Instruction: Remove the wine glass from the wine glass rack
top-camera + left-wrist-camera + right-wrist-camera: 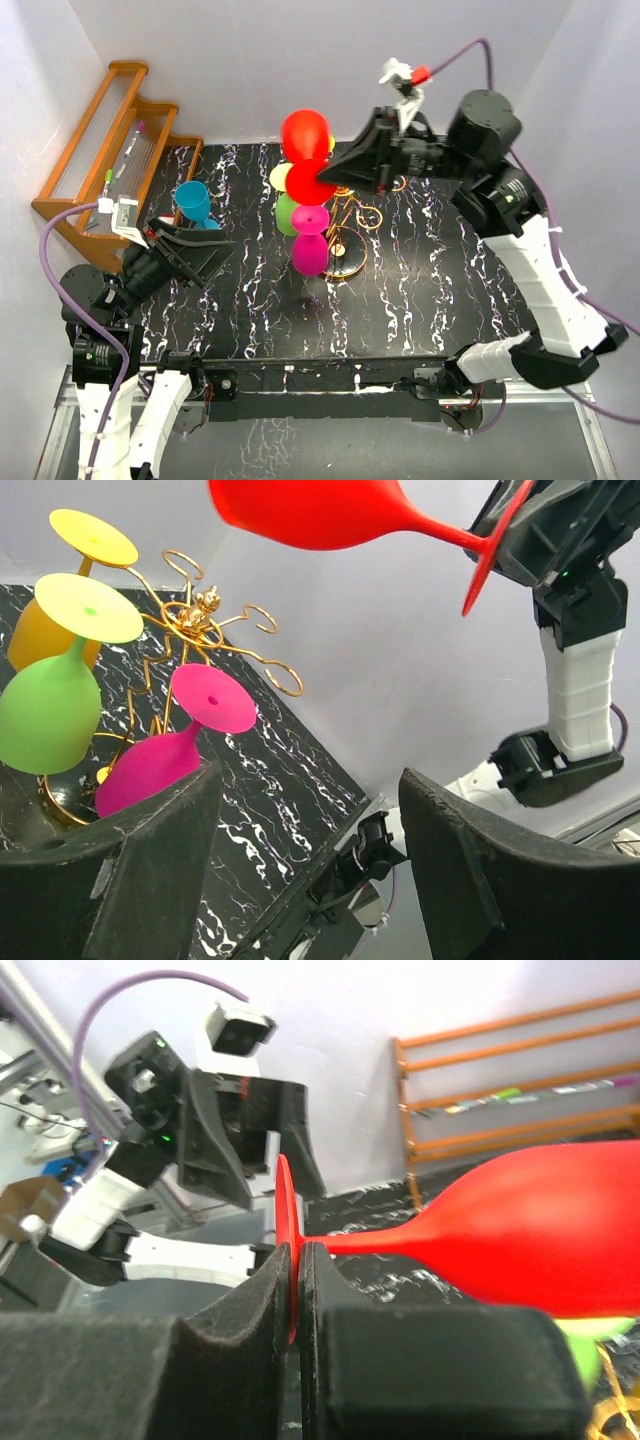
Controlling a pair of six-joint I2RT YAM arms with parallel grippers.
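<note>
My left gripper should hold the glass's foot point(299, 183) by its free edge while my right gripper takes a new grip, because the red glass point(305, 135) lies tipped in my right gripper.
My right gripper point(332, 176) is shut on the round foot of a red wine glass point(305, 133) and holds it in the air, lying nearly sideways, above and clear of the gold wire rack point(347, 218). In the right wrist view the fingers point(262, 1290) pinch the red foot edge-on, and the red bowl point(540, 1230) sticks out to the right. The left wrist view shows the red glass point(320, 510) above the rack's looped arms point(205, 615). Yellow, green point(45, 715) and magenta point(150, 765) glasses still hang on the rack. My left gripper point(205, 250) is open and empty, left of the rack.
A blue glass point(192, 200) stands on the black marbled table point(420, 290) by my left gripper. A stepped wooden shelf point(110, 150) stands at the back left. White walls enclose the table on three sides.
</note>
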